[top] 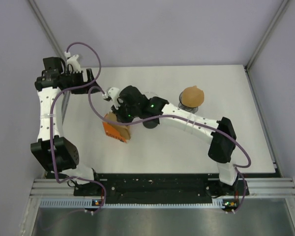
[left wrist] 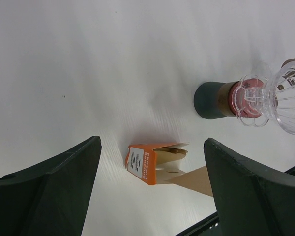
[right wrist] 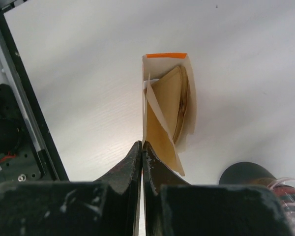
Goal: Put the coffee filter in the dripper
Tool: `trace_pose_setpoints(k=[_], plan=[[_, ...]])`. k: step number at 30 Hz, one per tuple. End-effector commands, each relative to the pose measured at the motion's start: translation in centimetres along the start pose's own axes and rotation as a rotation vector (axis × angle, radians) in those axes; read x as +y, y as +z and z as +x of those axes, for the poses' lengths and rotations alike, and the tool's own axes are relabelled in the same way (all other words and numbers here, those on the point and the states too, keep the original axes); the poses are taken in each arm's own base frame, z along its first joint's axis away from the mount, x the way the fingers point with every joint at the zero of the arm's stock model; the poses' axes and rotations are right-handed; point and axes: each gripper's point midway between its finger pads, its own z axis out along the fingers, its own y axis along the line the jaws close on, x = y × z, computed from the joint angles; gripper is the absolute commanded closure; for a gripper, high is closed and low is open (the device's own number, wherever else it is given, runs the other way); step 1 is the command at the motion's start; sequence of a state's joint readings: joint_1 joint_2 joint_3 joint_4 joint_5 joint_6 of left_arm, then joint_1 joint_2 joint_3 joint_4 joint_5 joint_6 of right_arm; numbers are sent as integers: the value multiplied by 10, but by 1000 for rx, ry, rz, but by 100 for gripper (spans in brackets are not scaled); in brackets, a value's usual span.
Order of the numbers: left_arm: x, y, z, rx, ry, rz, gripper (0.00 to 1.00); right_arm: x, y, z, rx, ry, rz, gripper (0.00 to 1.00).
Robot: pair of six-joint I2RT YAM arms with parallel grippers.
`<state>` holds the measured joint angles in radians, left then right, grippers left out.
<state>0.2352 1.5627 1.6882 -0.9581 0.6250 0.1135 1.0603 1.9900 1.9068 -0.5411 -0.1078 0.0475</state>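
Next, I pull the flat filter (right wrist: 162,136) clear and pass it to my left gripper, because my right gripper is pinching it by its edge at the box opening.
An orange filter box (top: 114,131) stands on the table, open end up. It holds a stack of brown coffee filters (right wrist: 173,105). My right gripper (right wrist: 142,143) is shut at the box mouth, pinching the edge of one brown filter (right wrist: 163,142) that sticks partly out; that filter also shows in the left wrist view (left wrist: 199,180). The clear ribbed dripper (left wrist: 285,98) stands on a pink and dark base (left wrist: 211,100) to the right of the box, with nothing on its top (top: 191,94). My left gripper (left wrist: 152,140) is open and empty, high at the far left (top: 90,78).
The white table (top: 187,147) ends at a black rail along the near edge (top: 162,183). Grey walls and metal frame posts (top: 265,34) enclose the back and sides. The right arm (top: 196,123) reaches across the middle of the table.
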Motion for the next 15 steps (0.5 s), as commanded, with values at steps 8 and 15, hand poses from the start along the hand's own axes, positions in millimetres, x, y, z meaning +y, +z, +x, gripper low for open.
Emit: trace_pose_setpoints(k=[8, 15], plan=[[-24, -24, -34, -77, 71, 64, 11, 52, -137, -71, -211, -595, -63, 100], [-62, -39, -44, -93, 87, 173, 22, 2, -165, -55, -38, -993, 238, 100]])
